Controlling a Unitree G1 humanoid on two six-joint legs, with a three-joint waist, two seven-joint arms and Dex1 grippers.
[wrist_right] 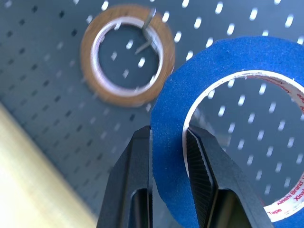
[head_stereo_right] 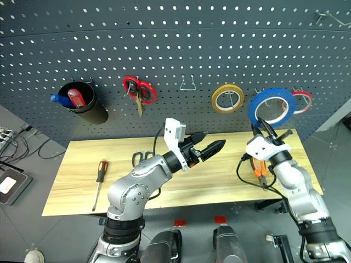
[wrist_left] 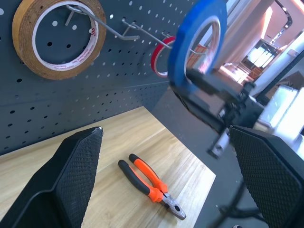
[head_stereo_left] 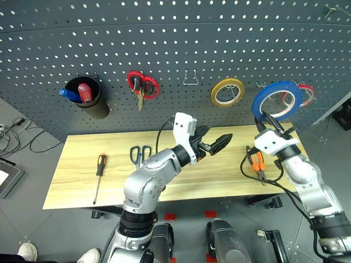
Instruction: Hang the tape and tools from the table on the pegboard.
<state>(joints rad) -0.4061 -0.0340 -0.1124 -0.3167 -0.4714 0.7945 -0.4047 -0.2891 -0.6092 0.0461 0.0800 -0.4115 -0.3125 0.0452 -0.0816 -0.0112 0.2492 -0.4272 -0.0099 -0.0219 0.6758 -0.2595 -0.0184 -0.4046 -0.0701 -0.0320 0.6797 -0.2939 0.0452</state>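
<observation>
The blue tape's hole (head_stereo_left: 278, 103) is turned toward the free hook. My right gripper should keep bringing the blue tape closer to the pegboard until the hook holds it, and then let go.
My right gripper (head_stereo_left: 267, 116) is shut on the lower edge of the blue tape (head_stereo_left: 277, 85), its fingers (wrist_right: 135, 166) pinching the band. It holds the ring upright close in front of the pegboard (head_stereo_left: 181, 38), between the yellow roll and the thin red roll. My left gripper (head_stereo_left: 216, 137) hovers open and empty over the middle of the table (head_stereo_left: 77, 159), pointing right. On the table lie the orange-handled pliers (head_stereo_left: 258, 164) near the right end, the dark-handled scissors (head_stereo_left: 140, 154) left of centre, and the screwdriver (head_stereo_left: 99, 172) at the left.
On the pegboard hang a yellow roll (head_stereo_left: 227, 92), a thin red roll (head_stereo_left: 306, 93), red-handled scissors (head_stereo_left: 142, 85), a bare wire hook (head_stereo_left: 190, 79) and a black cup (head_stereo_left: 88, 97) holding tools. A person's shoes (head_stereo_left: 24, 252) stand at the near left.
</observation>
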